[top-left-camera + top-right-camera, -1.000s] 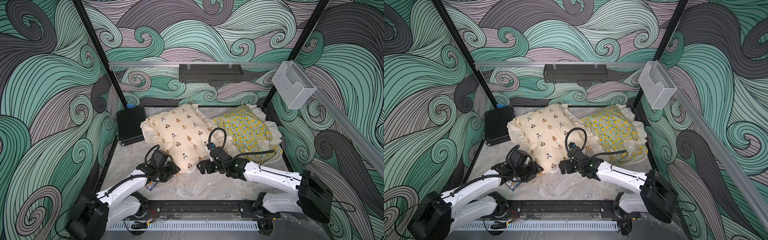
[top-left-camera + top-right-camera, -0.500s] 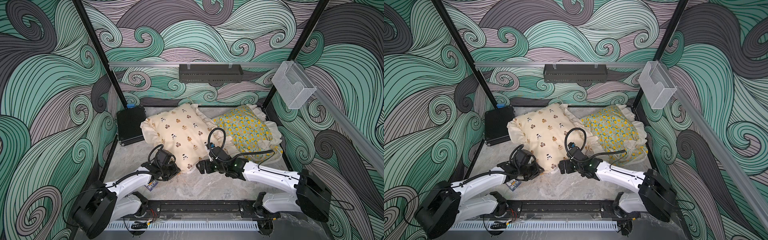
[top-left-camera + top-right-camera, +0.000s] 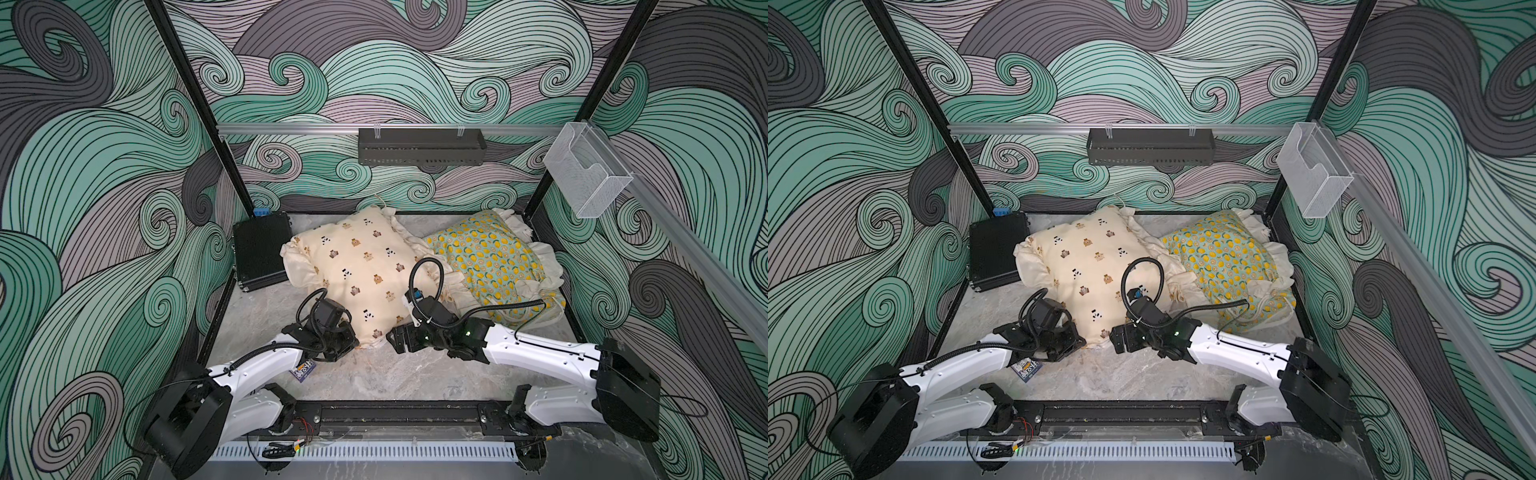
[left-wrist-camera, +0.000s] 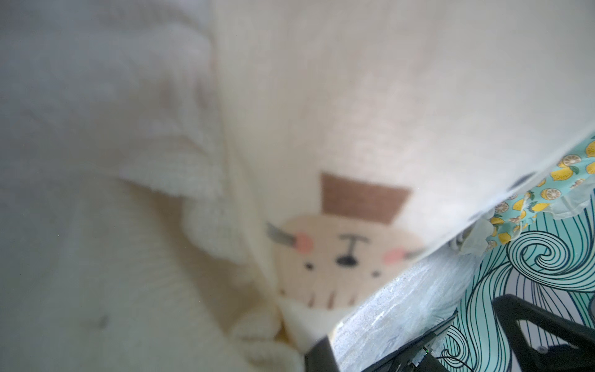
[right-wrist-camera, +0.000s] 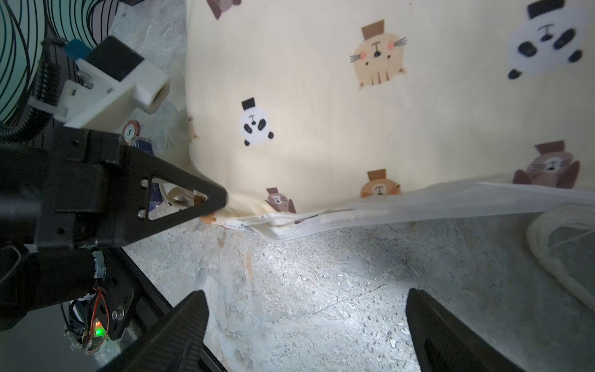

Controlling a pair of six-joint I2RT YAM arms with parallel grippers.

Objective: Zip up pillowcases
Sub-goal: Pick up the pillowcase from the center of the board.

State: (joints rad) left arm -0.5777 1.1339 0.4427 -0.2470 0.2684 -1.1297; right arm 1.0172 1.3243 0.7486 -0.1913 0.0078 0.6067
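Note:
The corner [image 5: 231, 211] beside the slider is keeping my left gripper busy with its pinch, so my left gripper should hold that corner still while my right gripper grabs the zipper's pull tab [image 5: 245, 227].
The cream bear-print pillowcase [image 3: 357, 266] [image 3: 1092, 266] lies at the middle of the table, and the teal lemon-print pillowcase [image 3: 486, 257] [image 3: 1221, 257] lies to its right. My left gripper [image 3: 353, 338] [image 3: 1081, 343] is shut on the cream one's near corner. In the right wrist view its black finger [image 5: 193, 199] pinches that corner beside the white zipper [image 5: 289, 227]. The slider [image 5: 246, 227] sits near that end, and a short gap shows beside it. My right gripper [image 3: 392, 336] [image 5: 306, 322] hangs open over bare table just in front of the zipper edge.
A black box [image 3: 259, 251] sits at the back left against the wall. A small printed card [image 3: 304, 370] lies under the left arm. A white cord [image 5: 563, 251] trails on the table by the zipper edge. A dark tray [image 3: 422, 146] and a clear bin [image 3: 586, 174] hang on the rails.
My left gripper has shut on the cream pillowcase's near corner, and its arm has shifted slightly toward the corner. The right arm has moved slightly left, toward the left gripper, with its gripper open.

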